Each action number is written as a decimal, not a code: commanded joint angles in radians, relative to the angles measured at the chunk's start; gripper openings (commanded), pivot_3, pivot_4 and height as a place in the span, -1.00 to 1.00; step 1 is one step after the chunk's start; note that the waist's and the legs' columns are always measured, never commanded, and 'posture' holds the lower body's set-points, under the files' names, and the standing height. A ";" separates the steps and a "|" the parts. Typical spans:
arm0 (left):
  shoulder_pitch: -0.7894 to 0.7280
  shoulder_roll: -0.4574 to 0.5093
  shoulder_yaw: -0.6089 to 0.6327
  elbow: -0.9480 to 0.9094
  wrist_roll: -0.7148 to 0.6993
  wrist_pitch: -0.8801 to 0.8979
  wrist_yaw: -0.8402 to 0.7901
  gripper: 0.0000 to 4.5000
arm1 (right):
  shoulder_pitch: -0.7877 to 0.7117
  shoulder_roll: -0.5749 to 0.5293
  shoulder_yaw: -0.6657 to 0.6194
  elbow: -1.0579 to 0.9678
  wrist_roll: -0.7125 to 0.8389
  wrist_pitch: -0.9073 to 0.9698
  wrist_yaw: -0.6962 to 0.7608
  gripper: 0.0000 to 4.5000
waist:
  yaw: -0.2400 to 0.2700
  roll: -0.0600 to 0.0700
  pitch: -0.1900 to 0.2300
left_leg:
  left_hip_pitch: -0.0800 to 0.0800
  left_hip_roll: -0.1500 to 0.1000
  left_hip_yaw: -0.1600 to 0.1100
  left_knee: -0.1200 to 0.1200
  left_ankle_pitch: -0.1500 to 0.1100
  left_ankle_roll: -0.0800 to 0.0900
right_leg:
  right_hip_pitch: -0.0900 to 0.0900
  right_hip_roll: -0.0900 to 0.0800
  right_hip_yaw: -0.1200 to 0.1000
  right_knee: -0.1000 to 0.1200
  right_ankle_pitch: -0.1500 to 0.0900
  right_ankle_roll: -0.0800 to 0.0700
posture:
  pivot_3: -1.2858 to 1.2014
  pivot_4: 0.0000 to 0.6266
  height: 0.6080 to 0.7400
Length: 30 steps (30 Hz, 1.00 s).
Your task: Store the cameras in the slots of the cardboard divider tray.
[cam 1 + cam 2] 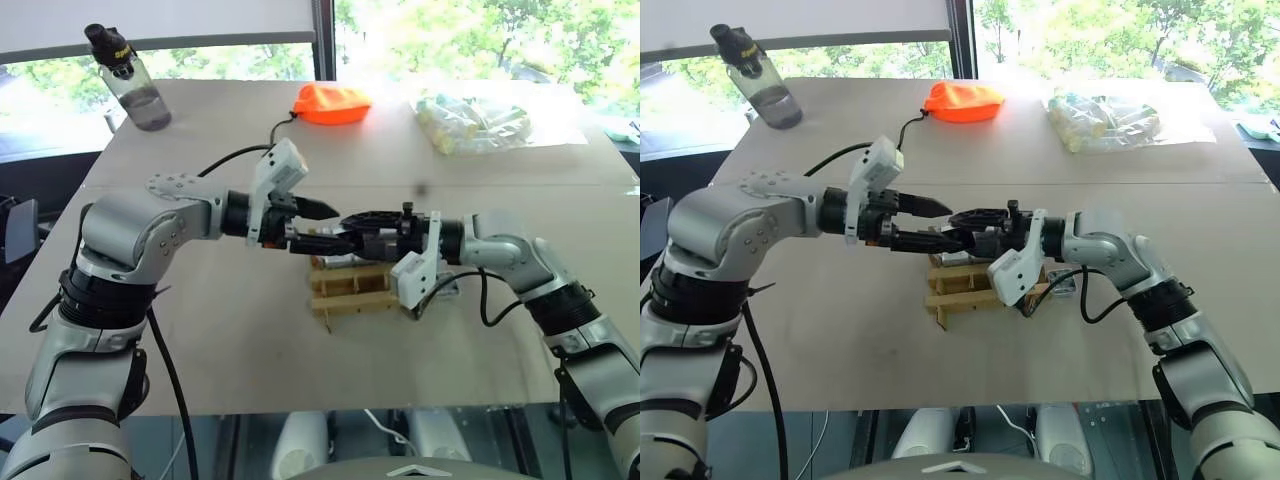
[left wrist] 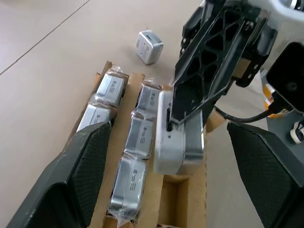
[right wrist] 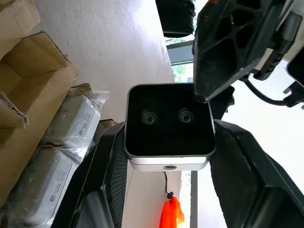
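My right gripper is holding the camera (image 2: 170, 151), but the empty end slot (image 2: 174, 203) is on my left gripper's side. Next, my left gripper takes the camera and lowers it there.
My right gripper (image 1: 975, 224) is shut on a camera (image 3: 168, 126), a silver block with a black face and two lenses, held above the cardboard divider tray (image 1: 345, 291). My left gripper (image 1: 326, 225) faces it from the other side, open, one finger on either side of that camera (image 2: 178, 135) without touching it. Another camera (image 2: 149, 46) lies on the table beyond the tray. Several tray slots hold pale packets (image 2: 142, 137) in clear wrap; one slot (image 2: 178, 197) near the held camera is bare cardboard.
At the back of the table stand a water bottle (image 1: 135, 85), an orange pouch (image 1: 332, 103) and a clear bag of packets (image 1: 475, 122). A black cable (image 1: 225, 158) runs over the table behind my left arm.
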 commanded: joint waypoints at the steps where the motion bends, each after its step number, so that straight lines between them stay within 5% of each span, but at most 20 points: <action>1: -0.023 -0.015 -0.008 -0.005 0.010 -0.014 -0.021 0.58 | -0.025 -0.009 0.003 -0.017 0.027 0.002 -0.005 -0.15 | 0.000 0.000 0.000 | 0.000 0.000 0.000 0.000 0.000 0.000 | 0.000 0.000 0.000 0.000 0.000 0.000 | 0.03 -0.52 0.78; 8: -0.013 0.021 -0.062 -0.024 0.025 0.023 -0.074 -0.68 | -0.015 -0.010 0.012 -0.044 0.026 0.025 -0.011 -0.15 | -0.001 0.000 0.000 | 0.000 0.000 0.000 0.000 0.000 0.000 | 0.000 0.000 0.000 0.000 0.000 0.000 | 0.03 -0.52 0.78; 12: -0.008 0.044 -0.082 -0.029 0.033 0.028 -0.103 -0.68 | -0.014 -0.014 0.006 -0.050 0.021 0.039 -0.025 -0.15 | -0.001 0.000 0.000 | 0.000 0.000 0.000 0.000 0.000 0.000 | 0.000 0.000 0.000 0.000 0.000 0.000 | 0.03 -0.52 0.78; 17: -0.013 0.032 -0.071 -0.009 0.060 -0.013 -0.100 -0.68 | 0.014 -0.033 -0.011 -0.069 0.087 0.066 -0.022 0.91 | 0.002 -0.001 0.001 | -0.001 0.000 0.000 0.000 0.000 0.000 | 0.000 0.000 0.000 0.000 0.000 0.000 | 0.03 -0.52 0.78; 18: -0.014 0.026 -0.066 -0.003 0.070 -0.034 -0.096 -0.68 | 0.028 -0.041 -0.016 -0.076 0.111 0.075 -0.018 0.97 | 0.003 -0.001 0.001 | -0.001 0.000 0.000 0.000 0.000 0.000 | 0.000 0.000 0.000 0.000 0.000 0.000 | 0.03 -0.52 0.78; 25: 0.035 -0.008 0.000 -0.026 0.091 -0.210 -0.114 -0.68 | 0.237 -0.199 -0.096 -0.259 0.436 0.227 0.089 0.97 | 0.008 -0.001 0.001 | -0.002 0.000 -0.001 0.000 0.000 0.000 | 0.000 -0.001 0.001 -0.001 0.000 0.000 | 0.03 -0.52 0.78; 28: 0.090 0.002 0.012 -0.056 0.095 -0.225 -0.110 -0.68 | 0.586 -0.396 -0.151 -0.529 0.884 0.614 0.207 0.97 | 0.024 -0.001 0.001 | -0.002 0.000 -0.002 -0.001 0.000 0.000 | 0.000 -0.002 0.000 -0.001 0.000 0.000 | 0.03 -0.52 0.78; 30: 0.128 0.013 0.009 -0.080 0.110 -0.258 -0.120 -0.68 | 0.754 -0.422 -0.234 -0.597 1.079 0.703 0.219 0.97 | 0.030 -0.001 0.002 | -0.002 0.000 -0.003 -0.002 0.000 0.000 | 0.001 -0.002 -0.001 -0.002 -0.001 0.001 | 0.03 -0.52 0.78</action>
